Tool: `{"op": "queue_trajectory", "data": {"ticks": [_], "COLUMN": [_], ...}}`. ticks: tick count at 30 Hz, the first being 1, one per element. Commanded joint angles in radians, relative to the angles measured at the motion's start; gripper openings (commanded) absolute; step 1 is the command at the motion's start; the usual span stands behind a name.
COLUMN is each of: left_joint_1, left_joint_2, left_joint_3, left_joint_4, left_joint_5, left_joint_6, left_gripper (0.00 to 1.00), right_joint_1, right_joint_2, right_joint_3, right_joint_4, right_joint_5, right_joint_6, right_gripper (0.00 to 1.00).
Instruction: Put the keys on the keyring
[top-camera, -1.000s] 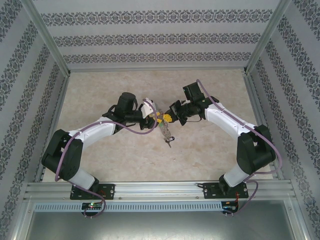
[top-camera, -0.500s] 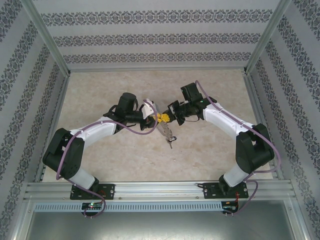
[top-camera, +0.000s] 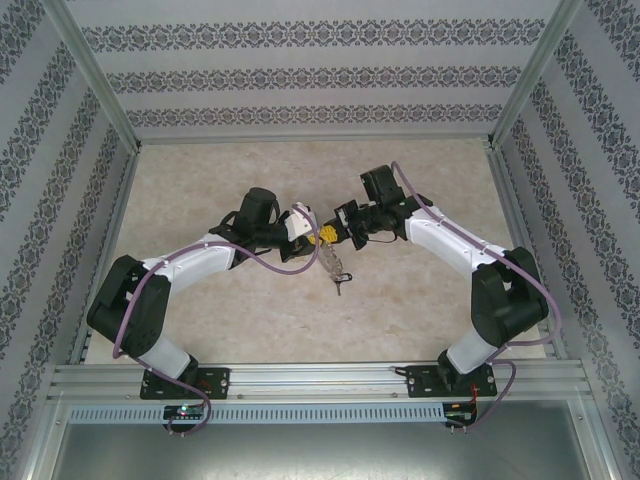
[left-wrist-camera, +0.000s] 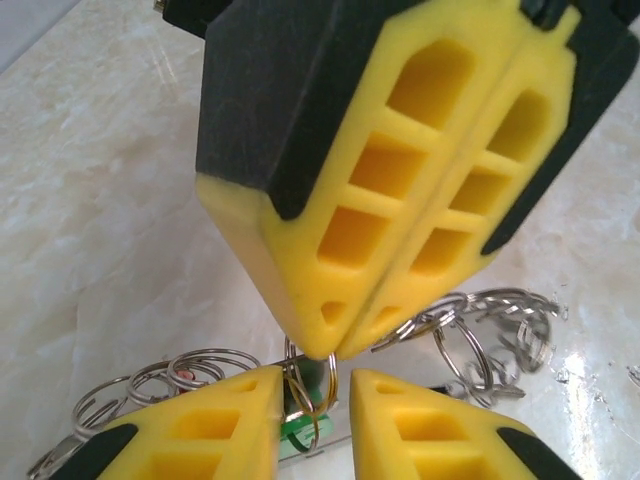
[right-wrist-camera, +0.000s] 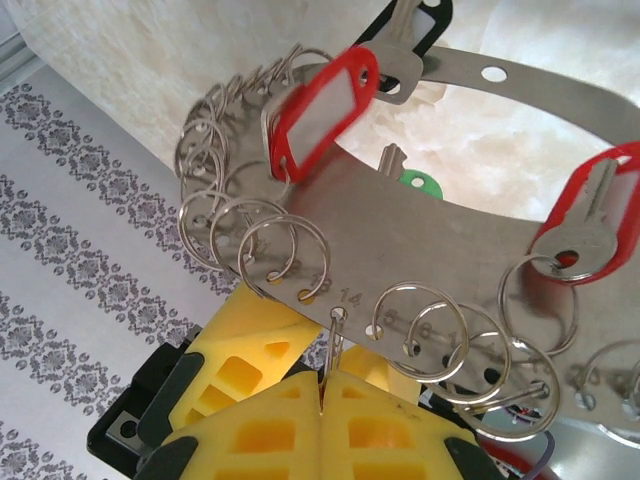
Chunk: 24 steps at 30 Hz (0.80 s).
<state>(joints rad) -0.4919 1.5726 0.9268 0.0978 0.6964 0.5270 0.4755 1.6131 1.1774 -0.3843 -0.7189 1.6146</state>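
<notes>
The split ring (right-wrist-camera: 336, 340) sits at a slant in my right gripper, so next my left gripper grips the ring (left-wrist-camera: 311, 400) while my right gripper opens, turns and takes it squarely.
The keyring (right-wrist-camera: 430, 235) (top-camera: 334, 263) is a flat silvery band hung with several split rings, and it dangles between the two grippers. Two red keys hang from its rings: one with a pale label (right-wrist-camera: 322, 108), one at the right (right-wrist-camera: 588, 218). My right gripper (right-wrist-camera: 322, 388) is shut on a small split ring (right-wrist-camera: 336, 340) threaded through the hole marked 14. My left gripper (left-wrist-camera: 314, 415) faces the band, its jaws a narrow gap apart. A split ring (left-wrist-camera: 312, 385) lies in that gap, touching the left fingertip (left-wrist-camera: 225, 420). The right gripper's fingers (left-wrist-camera: 400, 200) loom just above.
A green key tag (right-wrist-camera: 422, 183) and a black one (right-wrist-camera: 420, 18) also hang on the band. The pale marbled tabletop (top-camera: 300, 320) is walled by patterned panels with metal rails (top-camera: 115, 225) at the sides. Both arms meet at mid-table.
My right gripper has shifted slightly left and away, taking the keyring with it. The left gripper has followed and stays close against the band.
</notes>
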Motion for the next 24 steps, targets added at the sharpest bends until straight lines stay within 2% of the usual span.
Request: {"op": "queue_trajectory", "data": {"ticks": [1,3,7,8,14,15,17,20,24], "left_joint_1": [-0.016,-0.016,-0.017,-0.017,-0.016,-0.016,-0.016,-0.016,-0.016], "left_joint_2": [-0.01,-0.01,-0.007,-0.007,-0.024,-0.028,-0.031,-0.037,-0.031], "left_joint_3": [0.015,0.013,0.011,0.01,0.001,0.001,0.003,0.007,0.03], "left_joint_4": [0.023,0.041,0.044,0.04,0.012,0.004,-0.013,-0.034,-0.072], "left_joint_5": [-0.023,-0.029,-0.024,-0.024,-0.046,-0.046,-0.038,-0.017,0.02], "left_joint_6": [0.0,-0.016,-0.022,-0.021,-0.011,-0.008,0.004,0.013,0.019], "left_gripper": [0.26,0.22,0.02,0.0,0.0,0.0,0.0,0.0,0.0], "right_joint_1": [0.024,0.032,0.035,0.035,0.027,0.023,0.009,-0.026,-0.101], "right_joint_2": [0.013,0.017,0.018,0.016,0.004,0.0,-0.005,-0.013,-0.014], "right_joint_3": [-0.002,-0.002,-0.004,-0.005,-0.009,-0.008,-0.002,0.008,0.011], "right_joint_4": [0.056,0.065,0.068,0.068,0.058,0.047,0.02,0.021,0.044], "right_joint_5": [-0.019,-0.018,-0.016,-0.014,-0.008,-0.004,-0.005,-0.009,-0.067], "right_joint_6": [0.031,0.037,0.04,0.04,0.026,0.007,-0.043,-0.204,-0.648], "right_gripper": [0.0,0.0,0.0,0.0,0.0,0.02,0.13,0.19,0.23]}}
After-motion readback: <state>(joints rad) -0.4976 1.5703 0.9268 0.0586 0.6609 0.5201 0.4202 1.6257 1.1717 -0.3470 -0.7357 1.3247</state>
